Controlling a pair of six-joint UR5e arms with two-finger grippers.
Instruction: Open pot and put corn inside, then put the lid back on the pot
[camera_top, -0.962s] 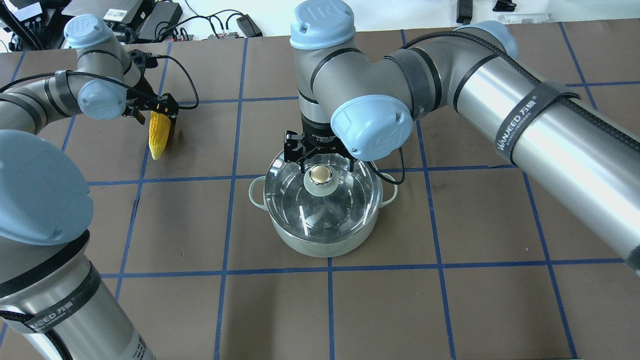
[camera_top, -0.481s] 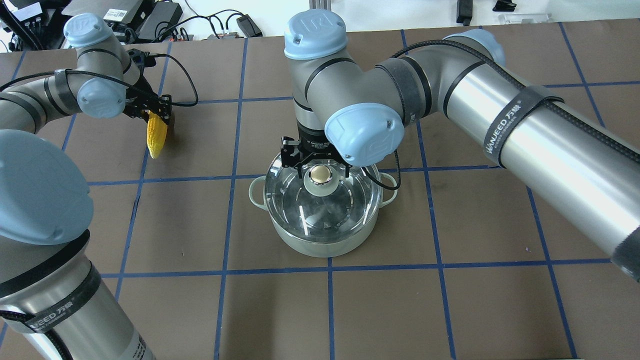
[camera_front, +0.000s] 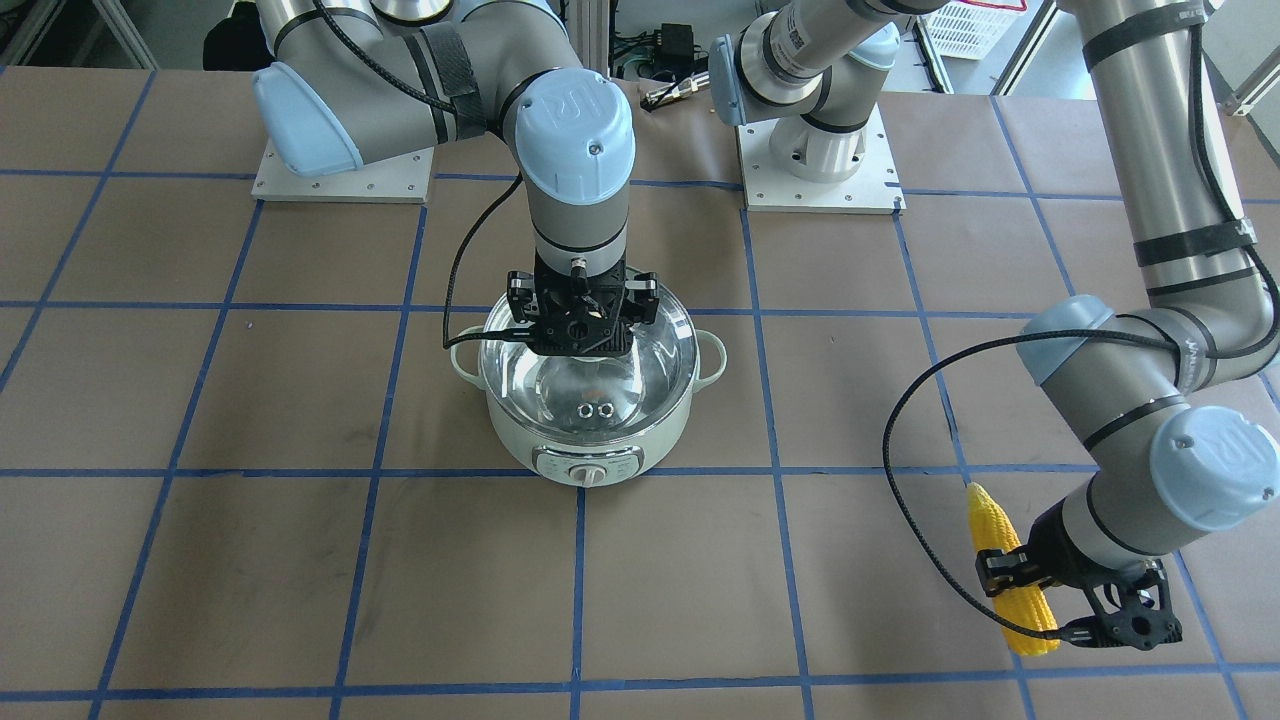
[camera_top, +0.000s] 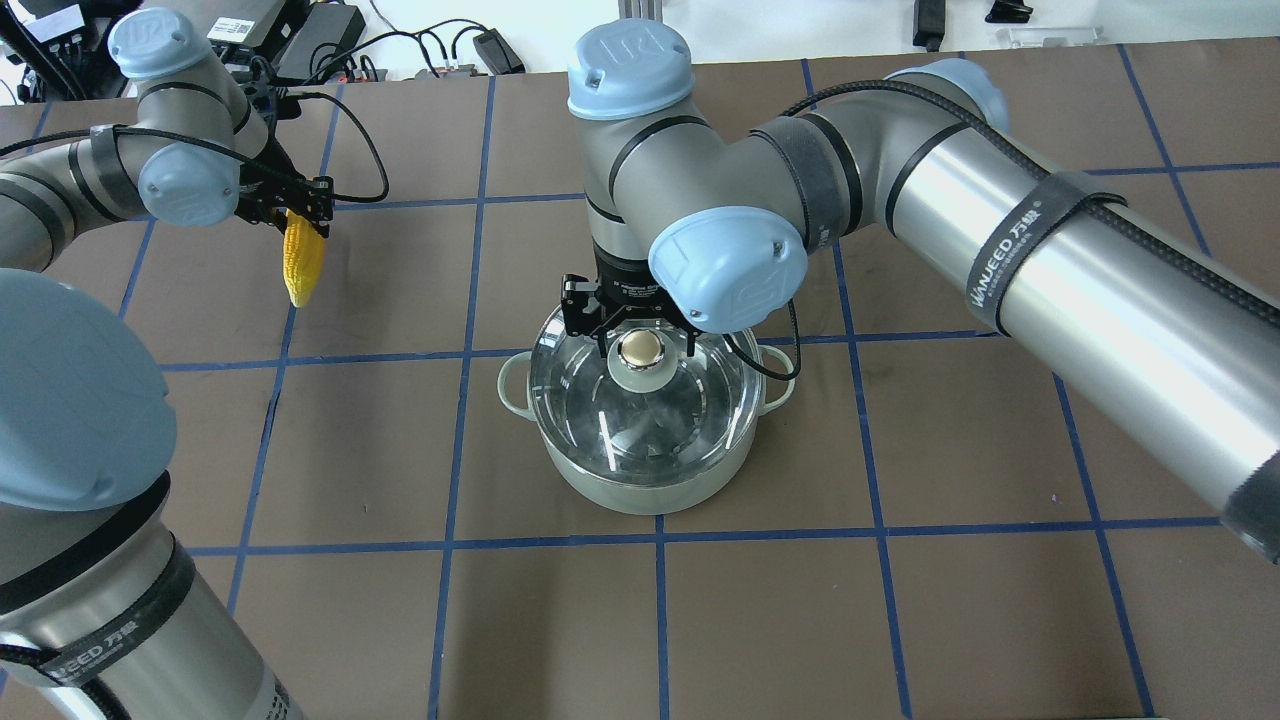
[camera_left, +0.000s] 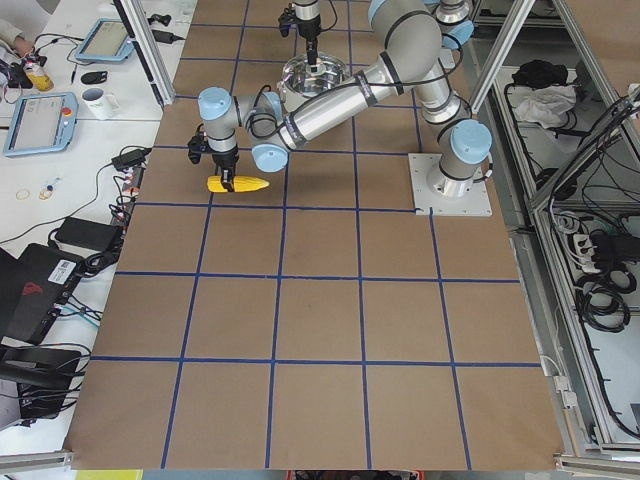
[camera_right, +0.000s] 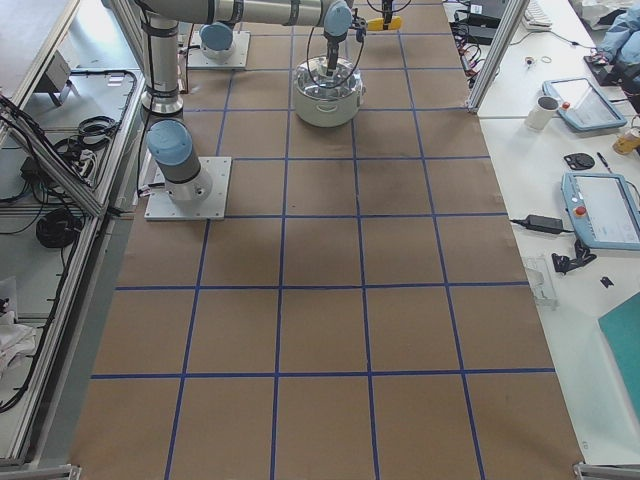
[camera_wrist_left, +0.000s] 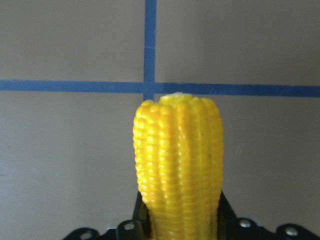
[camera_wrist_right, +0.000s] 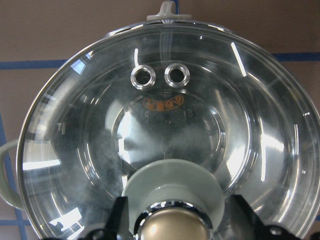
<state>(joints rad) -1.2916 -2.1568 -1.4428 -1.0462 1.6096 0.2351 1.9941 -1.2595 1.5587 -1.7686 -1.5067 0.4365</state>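
I see only the pot's shiny metal bottom (camera_wrist_right: 172, 130) through the clear glass lid, so the pale green pot (camera_front: 588, 446) should be empty when I lift the lid.
The pale green pot (camera_top: 640, 490) stands mid-table with its dial (camera_front: 590, 472) facing away from the robot. The clear glass lid (camera_top: 640, 420) sits on it. My right gripper (camera_top: 643, 345) hangs straight down over the lid's gold-topped knob (camera_wrist_right: 172, 227), open, one finger on each side. My left gripper (camera_top: 300, 215) is shut on the yellow corn (camera_top: 300, 262) near one end and holds it above the table, far to the left of the pot. The corn also shows in the front view (camera_front: 1005, 570) and the left wrist view (camera_wrist_left: 180, 165).
Blue tape lines (camera_top: 470, 300) divide the brown table cover into squares. Cables and power boxes (camera_top: 320, 40) lie beyond the far edge. Both arm bases (camera_front: 820, 170) are bolted to plates on the robot's side of the table.
My left gripper has lifted the corn almost straight up. My right gripper settled slightly lower around the lid knob, then held still.
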